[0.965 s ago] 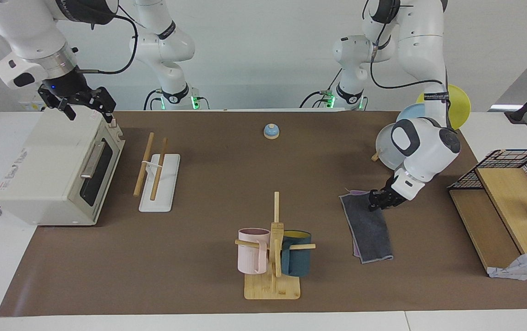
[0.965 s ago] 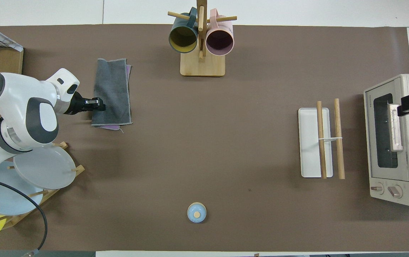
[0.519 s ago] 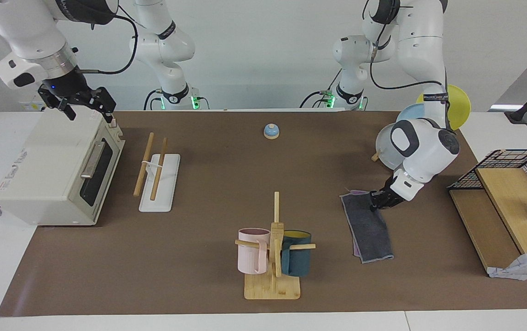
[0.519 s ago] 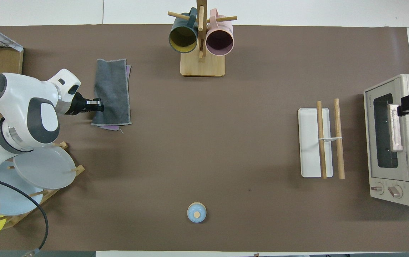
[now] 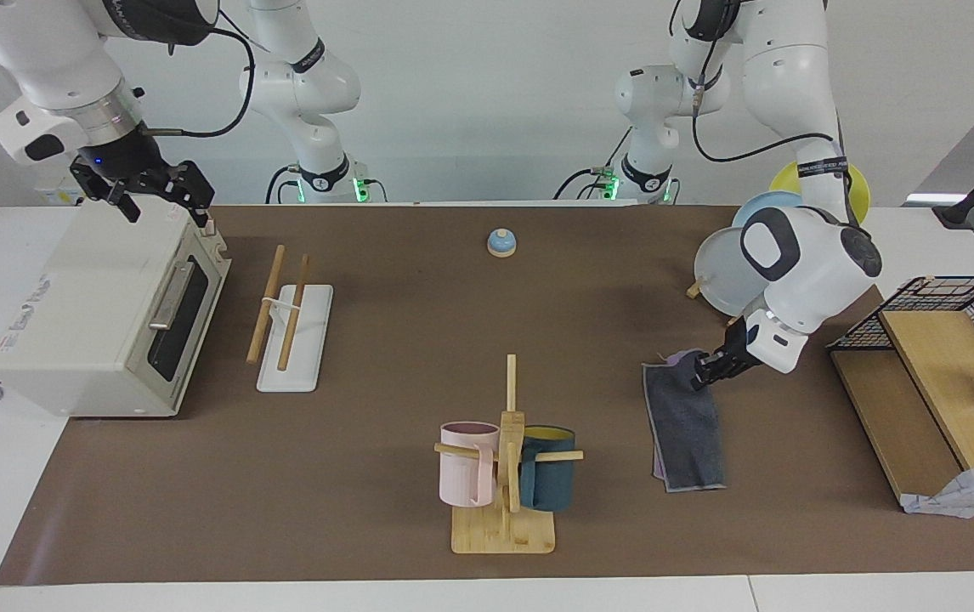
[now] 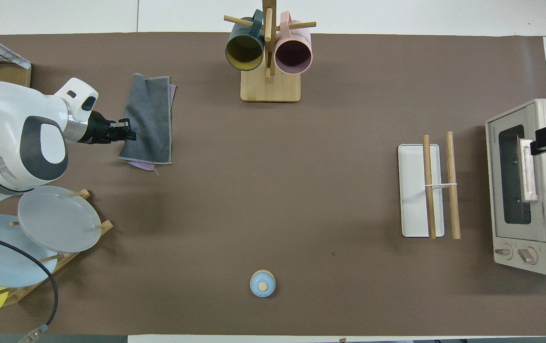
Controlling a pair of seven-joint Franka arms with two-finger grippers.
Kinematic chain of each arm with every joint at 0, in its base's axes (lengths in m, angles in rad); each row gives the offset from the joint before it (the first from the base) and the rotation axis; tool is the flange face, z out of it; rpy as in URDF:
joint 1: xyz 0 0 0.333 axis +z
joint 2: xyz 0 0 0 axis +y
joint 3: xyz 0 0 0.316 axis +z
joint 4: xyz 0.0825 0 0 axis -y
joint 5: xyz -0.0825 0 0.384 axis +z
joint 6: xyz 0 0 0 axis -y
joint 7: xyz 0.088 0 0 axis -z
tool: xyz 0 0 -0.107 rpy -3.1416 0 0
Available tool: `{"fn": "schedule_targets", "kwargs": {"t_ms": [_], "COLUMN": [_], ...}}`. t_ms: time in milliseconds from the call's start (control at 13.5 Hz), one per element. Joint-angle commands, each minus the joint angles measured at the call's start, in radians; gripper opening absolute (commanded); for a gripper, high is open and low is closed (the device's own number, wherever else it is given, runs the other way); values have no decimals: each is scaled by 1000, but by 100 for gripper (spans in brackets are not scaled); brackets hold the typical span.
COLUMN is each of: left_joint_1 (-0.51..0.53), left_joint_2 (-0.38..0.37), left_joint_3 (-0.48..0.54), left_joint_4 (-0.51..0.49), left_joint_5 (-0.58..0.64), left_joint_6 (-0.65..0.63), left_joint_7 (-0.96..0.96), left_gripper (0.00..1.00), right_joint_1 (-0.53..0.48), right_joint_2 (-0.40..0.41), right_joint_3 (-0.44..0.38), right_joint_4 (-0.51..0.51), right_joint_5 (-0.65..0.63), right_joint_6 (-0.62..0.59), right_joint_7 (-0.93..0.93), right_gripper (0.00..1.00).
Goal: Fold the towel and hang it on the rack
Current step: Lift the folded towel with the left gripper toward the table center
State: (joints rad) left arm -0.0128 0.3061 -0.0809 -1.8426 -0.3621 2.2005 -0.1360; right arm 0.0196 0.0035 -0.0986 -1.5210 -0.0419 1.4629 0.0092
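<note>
The towel (image 6: 150, 121) has a purple edge (image 6: 142, 166) sticking out under its grey side, so I expect it to stay doubled and hang down over the rods when I carry it across.
The towel (image 5: 685, 425) (image 6: 151, 114) lies folded, grey face up with a purple edge showing, on the brown mat toward the left arm's end. Its end nearer the robots is bunched and raised a little. My left gripper (image 5: 699, 374) (image 6: 127, 133) is shut on that end's edge. The rack (image 5: 293, 336) (image 6: 416, 190), two wooden rods on a white base, stands toward the right arm's end with nothing on it. My right gripper (image 5: 160, 194) waits open above the toaster oven.
A toaster oven (image 5: 104, 314) (image 6: 525, 186) stands beside the rack. A mug tree (image 5: 506, 459) (image 6: 269, 52) with two mugs stands beside the towel. A plate stand (image 6: 39, 228) with plates, a wire basket on a wooden shelf (image 5: 937, 374) and a small blue bell (image 5: 501, 243) are also here.
My left gripper has closed on the towel's end nearer the robots and drawn it up and toward the left arm's end; that end is now bunched. The right arm has not moved.
</note>
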Motion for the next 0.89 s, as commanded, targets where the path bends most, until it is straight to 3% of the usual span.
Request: {"fn": "schedule_targets", "kwargs": {"t_ms": [0,371,816], "left_joint_1": [-10,-10,-76], "left_joint_2": [-60,-94,-202], "left_joint_3": [4,-97,-138], "left_joint_4": [34,138,149], "left_joint_5": [46,147,144], "left_joint_6": [-98,-208,-245], "left_joint_7": [-167,-604,-1242], "left_gripper": [0,0,0], "right_joint_1": [-9,-9,-7], "right_joint_2": [-19,-19,-19], "right_joint_3": [7,7,7], "right_joint_4": [-18,-18,-18], "right_joint_5": [-12,-13,-12], "right_joint_6": [-4,-4,-4], "right_joint_7": [-17,-17,-20], "right_gripper": [100,100,100]}}
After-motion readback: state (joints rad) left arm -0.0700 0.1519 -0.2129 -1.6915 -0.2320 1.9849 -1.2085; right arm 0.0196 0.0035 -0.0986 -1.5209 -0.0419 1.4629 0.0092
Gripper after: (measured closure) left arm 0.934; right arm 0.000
